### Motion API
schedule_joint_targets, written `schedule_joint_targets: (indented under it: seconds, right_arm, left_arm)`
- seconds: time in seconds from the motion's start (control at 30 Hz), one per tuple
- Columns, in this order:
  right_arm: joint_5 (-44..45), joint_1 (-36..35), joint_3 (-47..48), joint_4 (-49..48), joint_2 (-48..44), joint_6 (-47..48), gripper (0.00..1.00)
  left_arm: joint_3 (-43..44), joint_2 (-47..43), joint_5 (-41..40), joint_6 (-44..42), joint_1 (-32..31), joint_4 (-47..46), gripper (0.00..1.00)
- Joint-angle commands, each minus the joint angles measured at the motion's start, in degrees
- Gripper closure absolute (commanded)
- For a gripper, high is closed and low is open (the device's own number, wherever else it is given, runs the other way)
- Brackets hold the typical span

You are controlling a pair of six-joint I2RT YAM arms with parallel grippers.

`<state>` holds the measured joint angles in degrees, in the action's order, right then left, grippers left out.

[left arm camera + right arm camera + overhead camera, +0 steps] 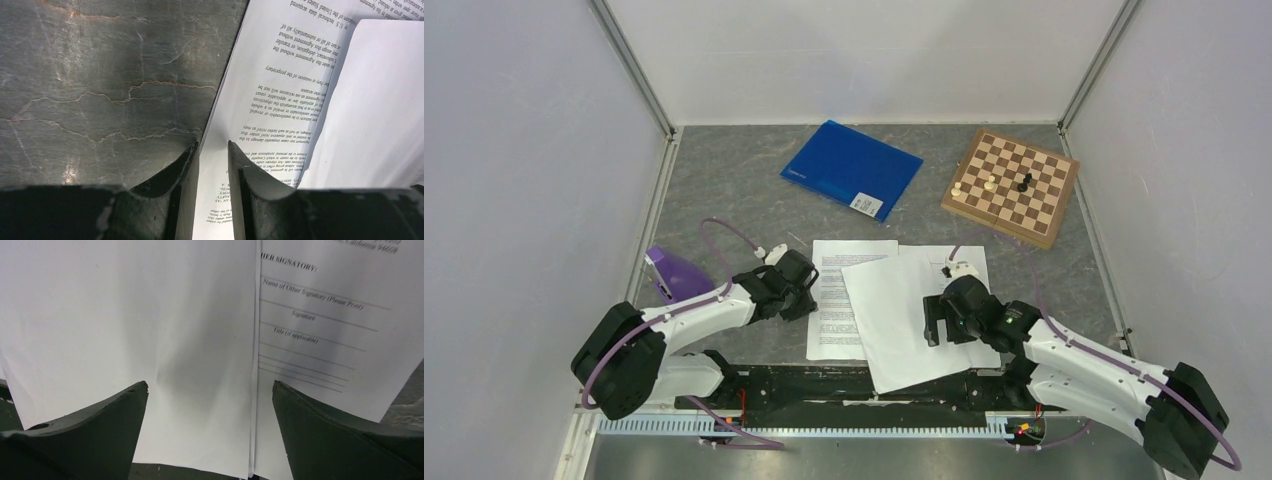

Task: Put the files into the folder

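Note:
Next, my right gripper slides the blank sheet back square over the printed sheet, because the blank sheet lies crooked with its near end past the edge of the table.
The files lie at the near middle of the table: a printed sheet, a blank sheet skewed on top of it, and another sheet under its right side. The blue folder with a white label lies shut at the far middle, apart from the sheets. My left gripper is low over the printed sheet's left edge, jaws a narrow gap apart, nothing between them. My right gripper is wide open above the blank sheet and a signature page.
A brown chessboard with a few pieces stands at the far right. A purple object lies at the left edge beside my left arm. White walls close in the grey table on three sides.

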<state>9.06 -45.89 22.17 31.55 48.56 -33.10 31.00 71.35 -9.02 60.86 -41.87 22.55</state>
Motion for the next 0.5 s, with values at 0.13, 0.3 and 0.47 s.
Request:
schedule_joint_targets:
  seconds: [0.13, 0.3, 0.47]
  right_arm:
    - [-6.54, -0.61, -2.85, 5.20, -2.55, -1.50, 0.02]
    - [-8.01, -0.63, -0.60, 10.58, -2.96, 0.39, 0.02]
    - [-8.06, -0.61, 5.26, 15.10, -1.27, 2.98, 0.02]
  left_arm:
    - [-0.20, 1.55, -1.72, -0.03, -0.23, 5.14, 0.65]
    - [-0.17, 2.22, -1.45, -0.48, -0.21, 4.61, 0.65]
    - [-0.38, 2.44, -1.18, -0.48, -0.23, 4.23, 0.65]
